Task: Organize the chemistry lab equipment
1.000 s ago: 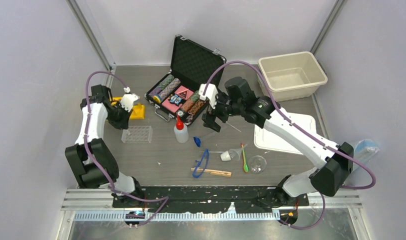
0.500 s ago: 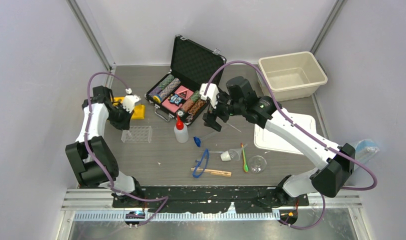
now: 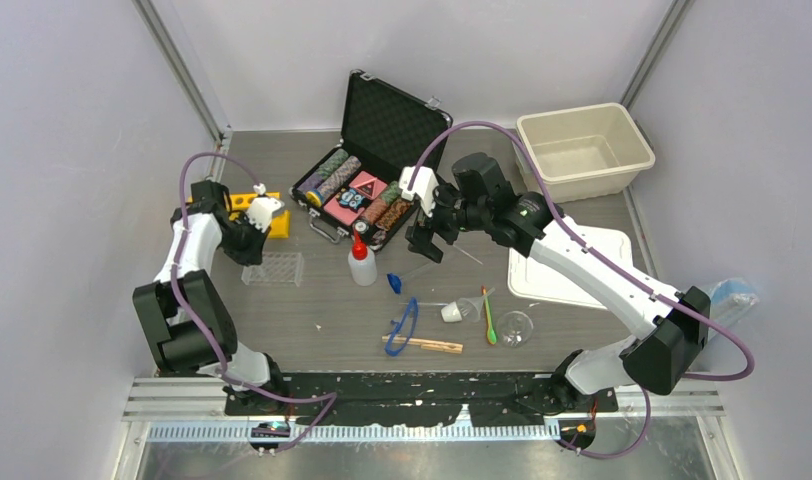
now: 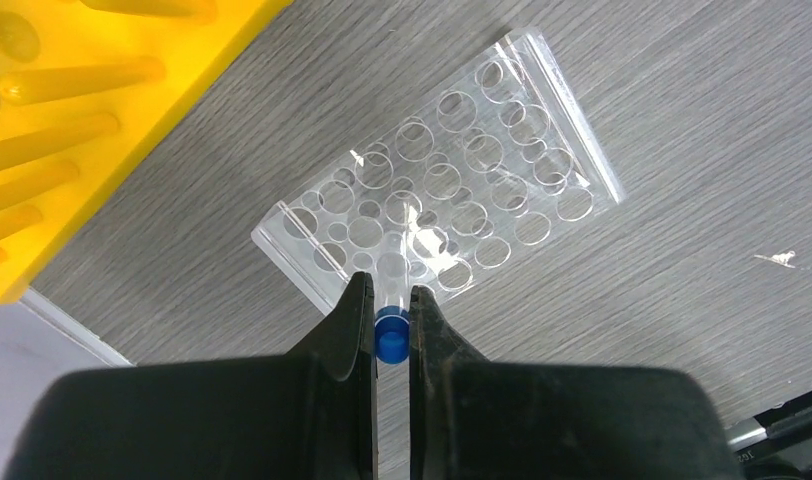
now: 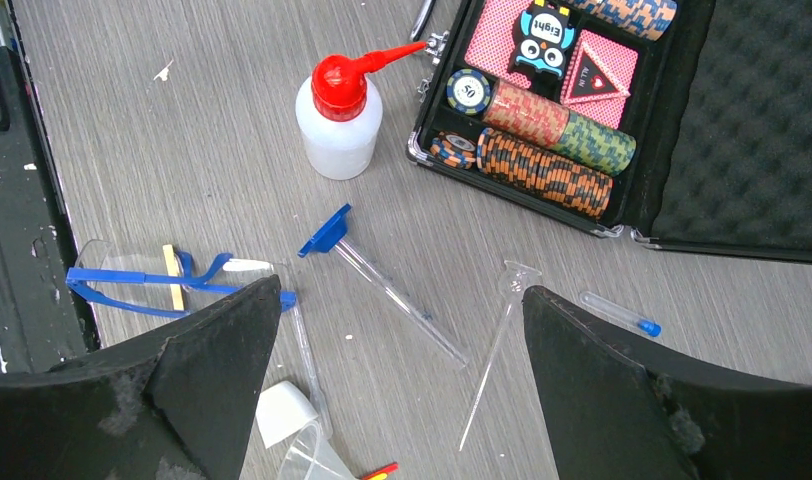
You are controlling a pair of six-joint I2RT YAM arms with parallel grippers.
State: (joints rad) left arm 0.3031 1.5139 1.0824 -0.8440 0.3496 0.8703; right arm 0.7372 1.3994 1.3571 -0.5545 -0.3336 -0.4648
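Observation:
I should pass the other blue-capped tube (image 5: 619, 314) from my right gripper to my left gripper, because the tube lies on my right gripper's side, far from the clear tube rack (image 3: 274, 269).
My left gripper (image 4: 387, 298) is shut on a blue-capped tube (image 4: 391, 335), held upright just above the near edge of the clear tube rack (image 4: 452, 200). The yellow tube rack (image 4: 72, 130) lies beside it. From above, the left gripper (image 3: 248, 243) hangs between the yellow rack (image 3: 274, 222) and the clear rack (image 3: 274, 268). My right gripper (image 5: 402, 295) is open and empty, high over a blue-footed glass cylinder (image 5: 382, 285), a thin glass funnel (image 5: 492, 350) and another blue-capped tube (image 5: 622, 313). The red-capped squeeze bottle (image 5: 334, 125) stands close by.
The open black case of poker chips (image 3: 367, 190) sits at the back centre. A beige bin (image 3: 584, 150) and a white tray (image 3: 572, 265) are at the right. Blue goggles (image 3: 404, 325), a wooden clamp (image 3: 424, 345) and a green spatula (image 3: 490, 320) lie near the front.
My left gripper has moved slightly down toward the clear rack, still holding the tube. The right arm has not moved.

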